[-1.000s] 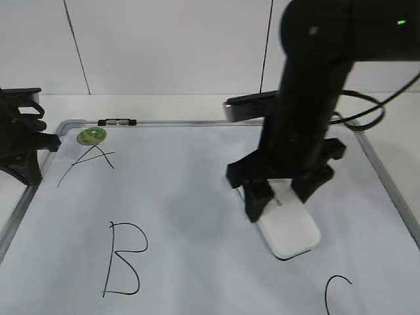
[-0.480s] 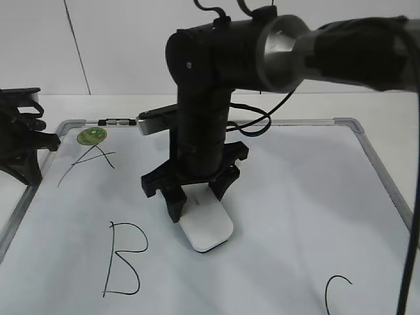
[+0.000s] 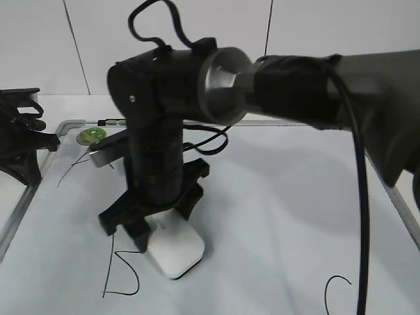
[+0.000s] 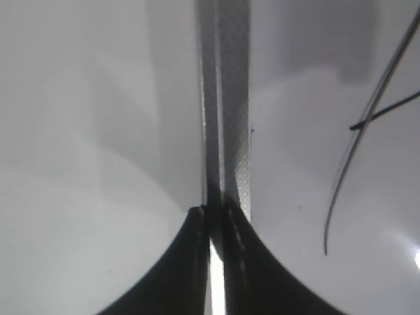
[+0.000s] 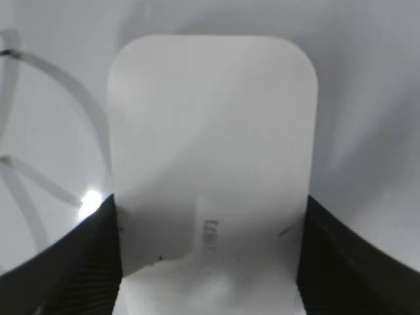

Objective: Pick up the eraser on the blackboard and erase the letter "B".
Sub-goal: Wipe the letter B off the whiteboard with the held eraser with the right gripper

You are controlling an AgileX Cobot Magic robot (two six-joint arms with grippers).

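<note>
The lower strokes of the letter "B" are outside the eraser's edge, so my right gripper should wipe the eraser back over their curve and upright line.
The white eraser lies flat on the whiteboard, gripped by my right gripper, which has reached across to the left. In the right wrist view the eraser fills the gap between the black fingers, with faint smeared strokes to its left. Only the lower strokes of the letter "B" show beside the eraser; its upper part is not visible. My left gripper rests at the board's left edge, with its jaws together over the grey frame.
A green sticker and part of the letter "A" sit at the far left, behind the arm. The strokes of the "A" also show in the left wrist view. The letter "C" is at the front right. A cable hangs from the right arm.
My right gripper has slid the eraser leftward across the board, from right of centre onto the "B". The upper half of the "B" no longer shows. The left arm has not moved.
</note>
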